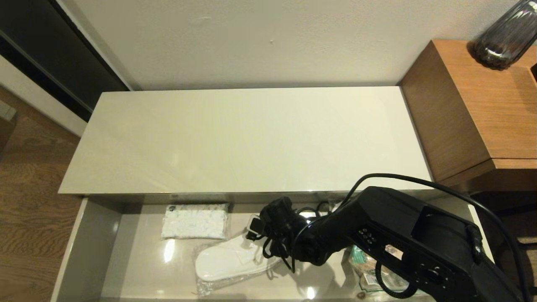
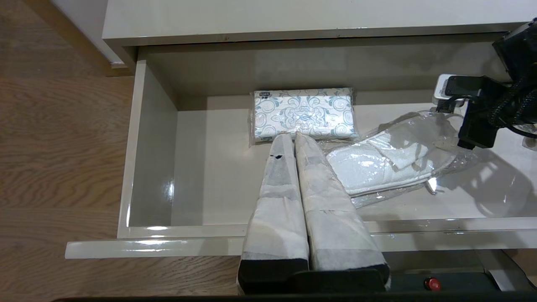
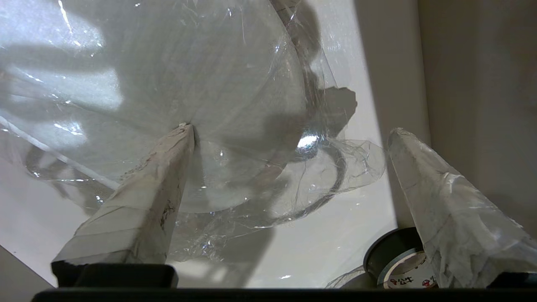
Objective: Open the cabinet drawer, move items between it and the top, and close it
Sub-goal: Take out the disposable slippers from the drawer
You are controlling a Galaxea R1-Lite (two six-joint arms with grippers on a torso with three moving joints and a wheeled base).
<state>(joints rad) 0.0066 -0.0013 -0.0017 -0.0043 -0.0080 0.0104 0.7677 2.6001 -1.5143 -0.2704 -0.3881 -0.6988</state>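
The white slippers point(image 1: 229, 259) have loose, crinkled clear film point(image 3: 358, 163) all around them, so I expect them to stay together inside and come along with the pinched film when I lift.
The cabinet drawer point(image 1: 86, 247) is pulled open below the bare top point(image 1: 251, 138). One bagged pair of white slippers point(image 1: 228, 260) lies on the drawer floor near its middle. My right arm reaches down into the drawer over the bag's right end. In the right wrist view the right gripper point(image 3: 289, 132) is open, one fingertip point(image 3: 184, 134) touching the slippers' bag point(image 3: 168, 63), the other near the drawer's wall, with the bag's crinkled loose end between them. My left gripper point(image 2: 293, 140) hangs shut and empty above the drawer's front rail, left of the slippers point(image 2: 390, 163).
A small white patterned packet point(image 2: 304, 113) lies at the drawer's back, left of the slippers. A brown-and-green bag point(image 1: 369, 268) sits under my right arm. A black tape roll point(image 3: 398, 260) lies by the right fingers. A brown wood unit point(image 1: 474, 109) with a dark vase point(image 1: 503, 35) stands right.
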